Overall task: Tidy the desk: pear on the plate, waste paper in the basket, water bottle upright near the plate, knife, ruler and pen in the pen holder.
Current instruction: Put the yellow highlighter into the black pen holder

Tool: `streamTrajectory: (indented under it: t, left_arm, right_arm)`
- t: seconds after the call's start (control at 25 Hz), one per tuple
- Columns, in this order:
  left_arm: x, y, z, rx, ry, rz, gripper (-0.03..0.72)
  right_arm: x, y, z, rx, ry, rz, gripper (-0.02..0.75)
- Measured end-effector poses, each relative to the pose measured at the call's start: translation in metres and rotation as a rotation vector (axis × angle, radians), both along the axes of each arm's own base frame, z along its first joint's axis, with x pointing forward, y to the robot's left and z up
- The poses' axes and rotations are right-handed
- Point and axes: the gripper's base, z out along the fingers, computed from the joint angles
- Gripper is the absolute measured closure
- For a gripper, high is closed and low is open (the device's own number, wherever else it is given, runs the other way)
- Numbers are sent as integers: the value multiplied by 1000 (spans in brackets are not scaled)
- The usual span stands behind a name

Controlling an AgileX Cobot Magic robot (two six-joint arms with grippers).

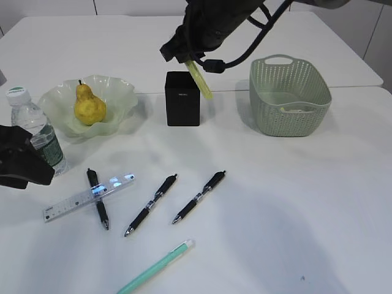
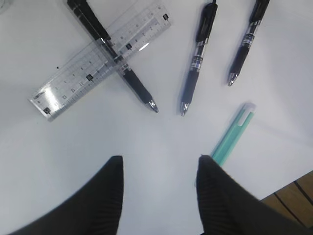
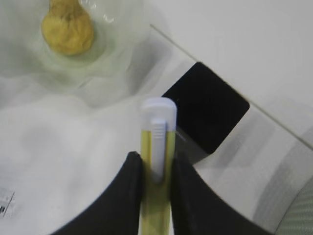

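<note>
The yellow highlighter is tilted with its lower end (image 1: 208, 94) next to the pen holder, so the robot's right gripper should raise the highlighter and turn it upright above the holder's opening (image 1: 182, 78).
My right gripper (image 3: 155, 159) is shut on a yellow-green pen (image 1: 199, 79) with a white cap (image 3: 157, 117) and holds it in the air, tilted, just right of the black pen holder (image 1: 182, 98); the holder also shows in the right wrist view (image 3: 208, 112). The yellow pear (image 1: 89, 106) lies in the glass plate (image 1: 125, 98). The water bottle (image 1: 35, 130) stands upright left of the plate. My left gripper (image 2: 159, 166) is open and empty above the table. A clear ruler (image 1: 89, 197) crosses one black pen (image 1: 98, 198). Two more black pens (image 1: 150, 204) (image 1: 199, 196) and a teal pen (image 1: 158, 266) lie nearby.
A grey-green basket (image 1: 289, 95) stands at the right with something white inside. The ruler (image 2: 98, 63), the black pens (image 2: 198, 56) and the teal pen (image 2: 233, 134) show in the left wrist view. The table's wooden floor edge shows at the bottom right there.
</note>
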Motion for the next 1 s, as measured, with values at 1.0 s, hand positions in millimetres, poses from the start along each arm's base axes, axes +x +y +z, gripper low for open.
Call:
streamTrajectory:
  t: [1.0]
  left_arm:
    - [4,1,1,3,-35,22,347]
  right_arm:
    - [53,-30,9,373,-357,-207,612]
